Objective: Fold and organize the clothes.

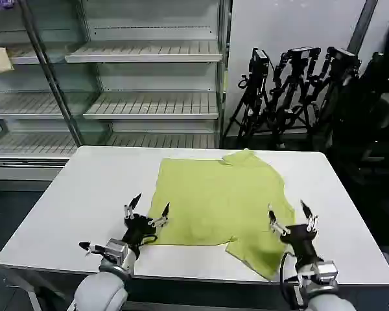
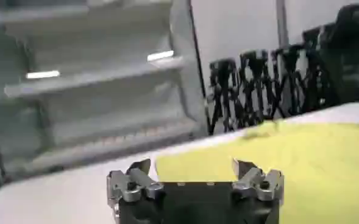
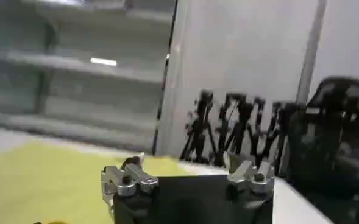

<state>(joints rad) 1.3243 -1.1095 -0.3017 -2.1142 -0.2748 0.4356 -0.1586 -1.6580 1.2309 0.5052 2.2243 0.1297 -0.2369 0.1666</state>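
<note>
My grippers will fold the shirt's near side [image 1: 188, 244] over toward its far side, and the sleeve flap [image 1: 257, 253] should come along while the shirt's far edge stays in place, because the sleeve flap lies flat and is joined to the shirt.
The clothes are one lime yellow-green T-shirt [image 1: 217, 197] lying spread out flat on the white table [image 1: 84, 207], with a sleeve pointing toward the near right corner. My left gripper [image 1: 147, 208] hovers open over the shirt's near left corner; from the left wrist its fingers [image 2: 194, 167] spread wide with the yellow shirt [image 2: 289, 158] beyond them. At the shirt's near right edge my right gripper [image 1: 290, 216] also stands open and holds nothing. From the right wrist, that gripper [image 3: 182, 163] frames the yellow fabric [image 3: 45, 179] to one side.
Metal wire shelving [image 1: 149, 84] stands behind the table. A cluster of black tripods [image 1: 292, 91] fills the back right. The table's right part [image 1: 340, 214] and left part are bare white surface.
</note>
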